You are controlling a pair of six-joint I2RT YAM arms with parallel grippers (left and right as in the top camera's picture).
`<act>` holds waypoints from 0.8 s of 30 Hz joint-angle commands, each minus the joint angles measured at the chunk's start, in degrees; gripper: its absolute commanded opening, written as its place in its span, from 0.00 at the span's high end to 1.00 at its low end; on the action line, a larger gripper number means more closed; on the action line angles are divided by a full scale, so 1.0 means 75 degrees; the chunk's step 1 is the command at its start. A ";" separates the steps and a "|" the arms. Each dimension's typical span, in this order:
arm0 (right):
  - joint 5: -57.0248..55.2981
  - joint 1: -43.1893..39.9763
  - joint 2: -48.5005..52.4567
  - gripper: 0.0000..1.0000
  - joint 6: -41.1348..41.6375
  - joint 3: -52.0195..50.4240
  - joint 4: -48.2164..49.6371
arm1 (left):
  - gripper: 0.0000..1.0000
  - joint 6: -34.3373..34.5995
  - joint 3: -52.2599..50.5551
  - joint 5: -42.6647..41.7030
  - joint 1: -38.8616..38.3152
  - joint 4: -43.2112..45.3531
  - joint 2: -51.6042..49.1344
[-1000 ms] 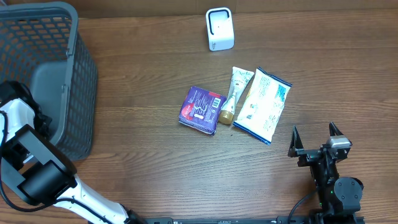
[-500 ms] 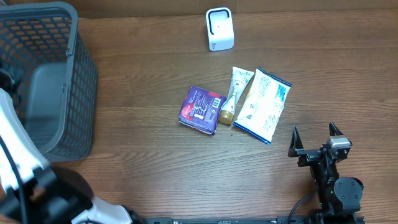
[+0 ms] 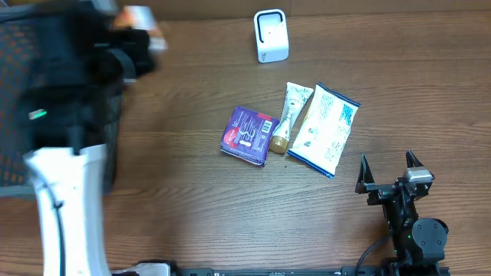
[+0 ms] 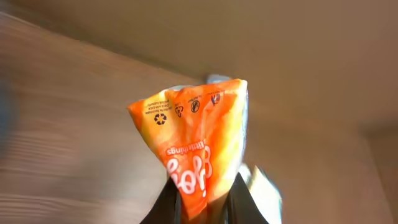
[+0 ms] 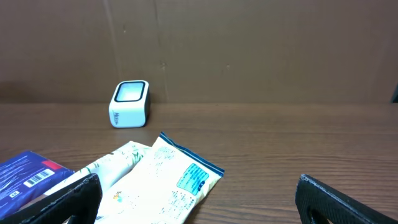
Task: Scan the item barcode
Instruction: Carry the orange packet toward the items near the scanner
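My left gripper should keep going toward the cream tube and white-and-blue bag (image 3: 301, 129) and let go there, because the orange pouch (image 3: 144, 23) is clear of the grey basket.
An orange snack pouch (image 4: 194, 146) with white lettering is pinched at its lower end by my left gripper (image 4: 204, 206), which is shut on it. In the overhead view that arm is a dark blur at the far left, and the pouch (image 3: 140, 18) shows at its tip near the table's back edge. The white barcode scanner (image 3: 271, 35) stands at the back centre, well to the right of the pouch, and appears in the right wrist view as the scanner (image 5: 129, 104). My right gripper (image 3: 392, 175) rests at the front right, open and holding nothing.
A purple packet (image 3: 249, 135), a cream tube (image 3: 289, 115) and a white-and-blue bag (image 3: 326, 128) lie together mid-table. The grey mesh basket (image 3: 11, 115) at the far left is mostly covered by the blurred left arm.
The left arm has swung fast from inside the basket up and toward the back, bringing the orange pouch into view. The right arm and the items on the table have not moved.
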State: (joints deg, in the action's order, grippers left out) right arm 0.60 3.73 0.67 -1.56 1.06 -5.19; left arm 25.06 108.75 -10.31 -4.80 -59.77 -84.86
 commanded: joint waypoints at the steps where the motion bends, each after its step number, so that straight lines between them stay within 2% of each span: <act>1: -0.0073 -0.0052 -0.0067 0.00 -0.0052 -0.0076 0.0047 | 0.96 -0.0143 -0.0568 0.0067 -0.1428 -0.0006 -0.0769; 8: -0.0073 -0.0052 -0.0067 0.00 -0.0052 -0.0076 0.0047 | 0.96 -0.0087 -0.0746 0.0023 -0.3418 0.0650 -0.2943; 13: -0.0073 -0.0052 -0.0067 0.00 -0.0052 -0.0076 0.0047 | 0.93 -0.0096 -0.0746 0.0026 -0.4097 0.1445 -0.4095; 15: -0.0073 -0.0050 -0.0067 0.00 -0.0052 -0.0076 0.0047 | 0.85 -0.0096 -0.0746 0.0023 -0.4179 0.1620 -0.4334; 16: -0.0073 -0.0052 -0.0067 0.00 -0.0052 -0.0079 0.0047 | 0.72 -0.0117 -0.0746 0.0026 -0.4194 0.1705 -0.4406; 19: -0.0073 -0.0052 -0.0067 0.00 -0.0052 -0.0076 0.0047 | 0.62 -0.0271 -0.0740 0.0026 -0.4176 0.1830 -0.4433; 21: -0.0073 -0.0052 -0.0067 0.00 -0.0052 -0.0076 0.0047 | 0.43 -0.0452 -0.0659 0.0026 -0.4130 0.1824 -0.4427; 24: -0.0073 -0.0052 -0.0067 0.00 -0.0052 -0.0076 0.0047 | 0.34 -0.0615 -0.0373 0.0032 -0.4022 0.1612 -0.4412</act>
State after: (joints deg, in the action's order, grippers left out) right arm 0.60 3.73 0.69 -1.54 1.06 -5.19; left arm 23.16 103.02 -10.31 -36.10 -46.50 -118.32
